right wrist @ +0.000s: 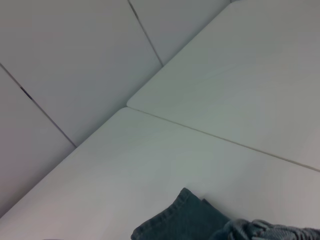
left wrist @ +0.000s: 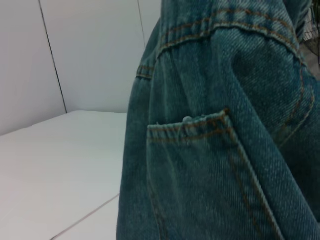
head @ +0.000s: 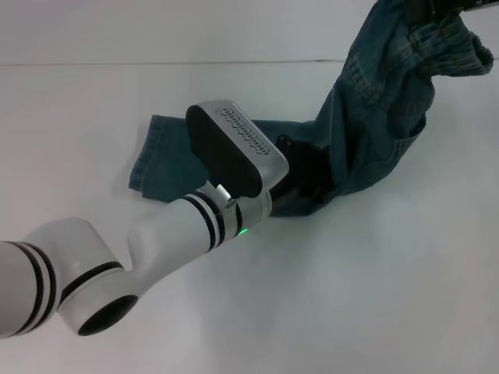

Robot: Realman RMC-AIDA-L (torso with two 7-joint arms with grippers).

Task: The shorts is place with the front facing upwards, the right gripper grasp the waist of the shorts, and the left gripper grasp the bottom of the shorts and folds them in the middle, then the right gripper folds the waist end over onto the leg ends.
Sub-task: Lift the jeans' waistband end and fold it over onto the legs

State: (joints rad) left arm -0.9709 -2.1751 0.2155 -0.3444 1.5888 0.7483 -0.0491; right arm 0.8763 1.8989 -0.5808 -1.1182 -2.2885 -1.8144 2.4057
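Note:
My left gripper is lying across the leg ends (head: 161,158) where the waist has to land, so it should pull back beside the shorts before my right gripper folds the waist.
The blue-green denim shorts (head: 366,117) are half lifted off the white table. My right gripper (head: 438,6) shows only as a black edge at the top right, shut on the puckered waist of the shorts (head: 456,48), which hangs from it. One leg end (head: 160,156) lies flat on the table at the left. My left gripper (head: 302,175) is low at the middle of the shorts, mostly hidden behind its own wrist housing (head: 234,148). Filling the left wrist view is denim with a stitched pocket (left wrist: 200,150). A corner of the shorts (right wrist: 185,220) appears in the right wrist view.
The white table (head: 351,296) is made of panels with thin seams (right wrist: 220,137). A pale panelled wall (left wrist: 90,50) stands behind it. My left arm (head: 93,273) crosses the near left part of the table.

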